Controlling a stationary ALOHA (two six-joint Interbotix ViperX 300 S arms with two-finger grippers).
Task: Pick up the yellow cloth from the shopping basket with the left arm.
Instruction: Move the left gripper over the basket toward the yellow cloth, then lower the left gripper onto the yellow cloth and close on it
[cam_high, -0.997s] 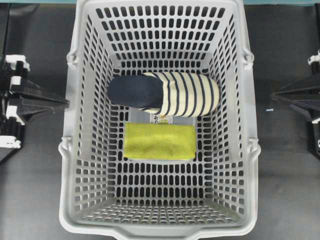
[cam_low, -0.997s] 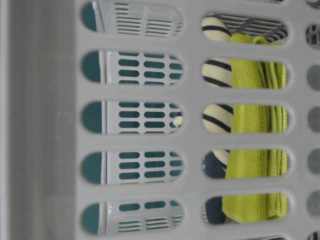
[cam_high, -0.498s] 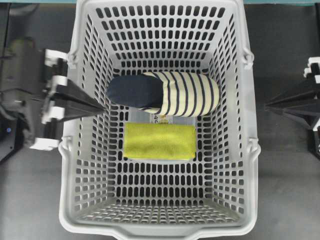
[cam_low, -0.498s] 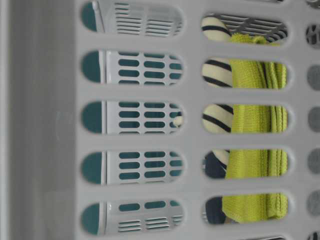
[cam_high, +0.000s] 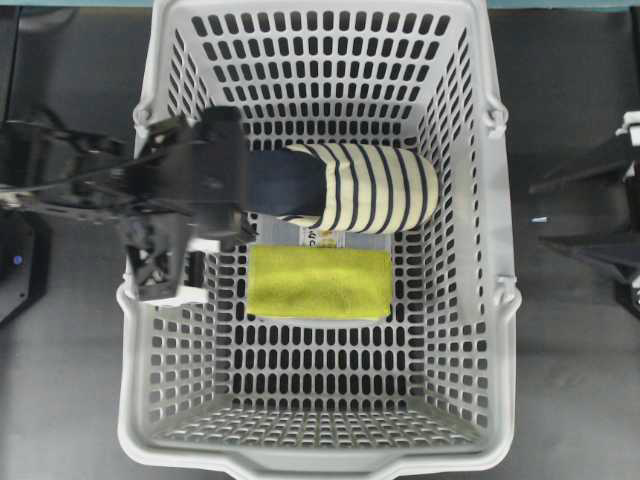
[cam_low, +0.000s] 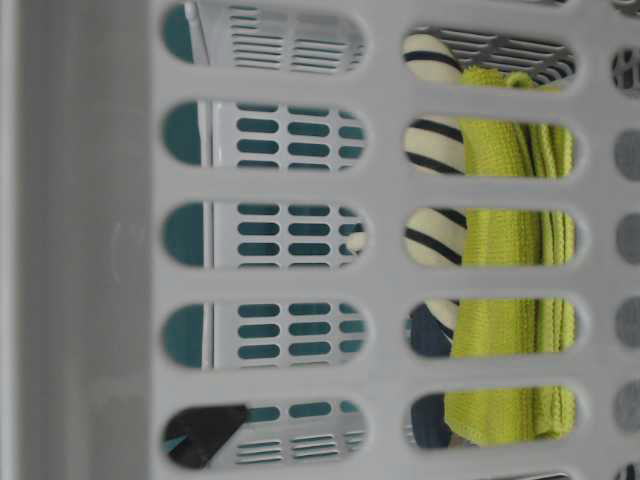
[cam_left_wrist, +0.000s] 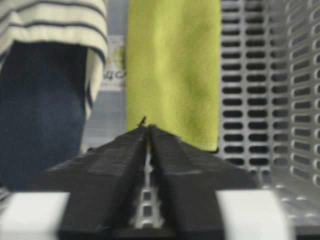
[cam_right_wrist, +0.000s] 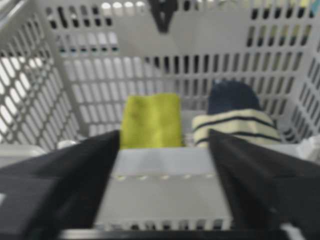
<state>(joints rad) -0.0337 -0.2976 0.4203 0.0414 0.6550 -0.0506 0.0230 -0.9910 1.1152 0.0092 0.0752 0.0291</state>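
A pale rim (cam_high: 318, 320) shows past the yellow cloth's edge (cam_high: 320, 313). I should expect a clear container hidden under the cloth, and it will stay behind when I lift.
The yellow cloth (cam_high: 319, 283) lies flat on a clear plastic container in the light-grey shopping basket (cam_high: 300, 462), just in front of a cream-and-navy striped slipper (cam_high: 370, 188). My left gripper (cam_high: 238, 232) has reached over the basket's left wall and hovers by the cloth's left end. In the left wrist view it (cam_left_wrist: 147, 128) is shut and empty, its tips just short of the cloth's near edge (cam_left_wrist: 172, 65). My right gripper (cam_high: 545, 215) is open and empty outside the basket's right wall; its wrist view (cam_right_wrist: 165, 165) shows the cloth (cam_right_wrist: 151, 120) beyond the rim.
The striped slipper lies just beyond the cloth's far long edge, with a small gap between, and under part of my left arm. A label (cam_high: 325, 238) shows between slipper and cloth. The basket walls (cam_right_wrist: 165, 45) rise steeply on all sides. A dark fingertip (cam_low: 205, 432) shows through a slot.
My left arm has swung from outside the left wall over the rim into the basket, toward the cloth's left end. The right gripper shifted slightly. The cloth and slipper have not moved.
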